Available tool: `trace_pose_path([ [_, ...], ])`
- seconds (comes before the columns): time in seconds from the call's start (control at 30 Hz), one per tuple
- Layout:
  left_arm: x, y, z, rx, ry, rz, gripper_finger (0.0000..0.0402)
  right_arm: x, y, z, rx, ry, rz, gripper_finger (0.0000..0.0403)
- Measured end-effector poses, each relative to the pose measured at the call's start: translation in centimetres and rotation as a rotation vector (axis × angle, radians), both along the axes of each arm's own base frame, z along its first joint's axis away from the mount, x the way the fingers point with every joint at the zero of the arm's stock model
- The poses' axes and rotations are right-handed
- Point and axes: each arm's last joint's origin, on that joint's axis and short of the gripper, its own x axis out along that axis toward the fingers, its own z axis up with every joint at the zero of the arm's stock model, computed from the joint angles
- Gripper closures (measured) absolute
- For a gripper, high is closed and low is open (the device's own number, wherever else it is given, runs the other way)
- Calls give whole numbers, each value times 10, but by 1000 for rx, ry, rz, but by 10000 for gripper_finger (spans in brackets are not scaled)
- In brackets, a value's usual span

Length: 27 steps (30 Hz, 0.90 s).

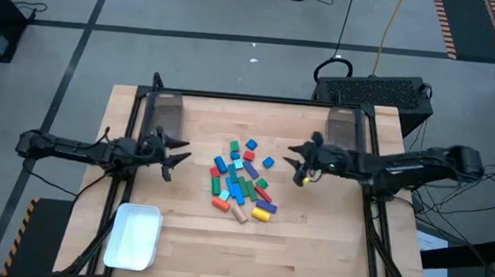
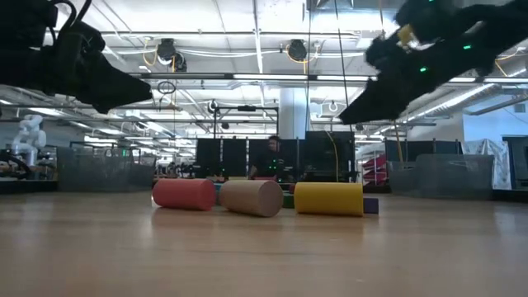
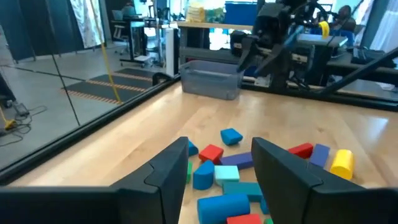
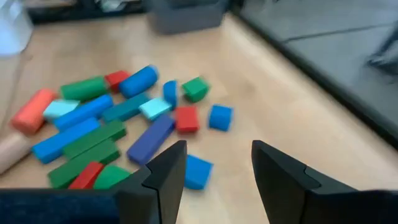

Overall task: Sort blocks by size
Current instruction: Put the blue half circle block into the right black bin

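My open right gripper should keep going down, since the blue half circle block (image 1: 268,162) nearest it lies clear of the heap, heading toward that block until my fingers straddle it.
The blocks (image 1: 242,181) lie in a loose heap at the table's middle: red, blue, green, light blue cubes and bars, with an orange, a tan and a yellow cylinder (image 1: 262,214) at the near side. They show in the left wrist view (image 3: 233,180) and in the right wrist view (image 4: 118,124). My left gripper (image 1: 176,149) is open, above the table left of the heap. My right gripper (image 1: 294,159) is open, above the table right of the heap. Both are empty.
A white tray (image 1: 134,236) lies at the table's near left. Two grey bins stand at the far edge, one on the left (image 1: 163,111) and one on the right (image 1: 344,124). A person shows in the room behind the table in the low view (image 2: 272,157).
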Motion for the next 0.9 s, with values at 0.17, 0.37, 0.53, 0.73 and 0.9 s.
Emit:
trace_pose_path([
  [0.17,2,-1,1,-2,-7,-35,220,25,-8,-9,-30,113,138,220],
  [0.37,2,-1,4,35,-29,-26,220,54,-18,-15,-59,218,286,188],
  [0.53,3,1,8,91,-45,44,220,72,-28,-25,-105,356,355,162],
  [0.73,7,1,10,129,-58,56,220,82,-36,-33,-113,444,381,160],
  [0.9,13,3,6,127,-26,67,220,84,-43,-34,-82,444,411,162],
])
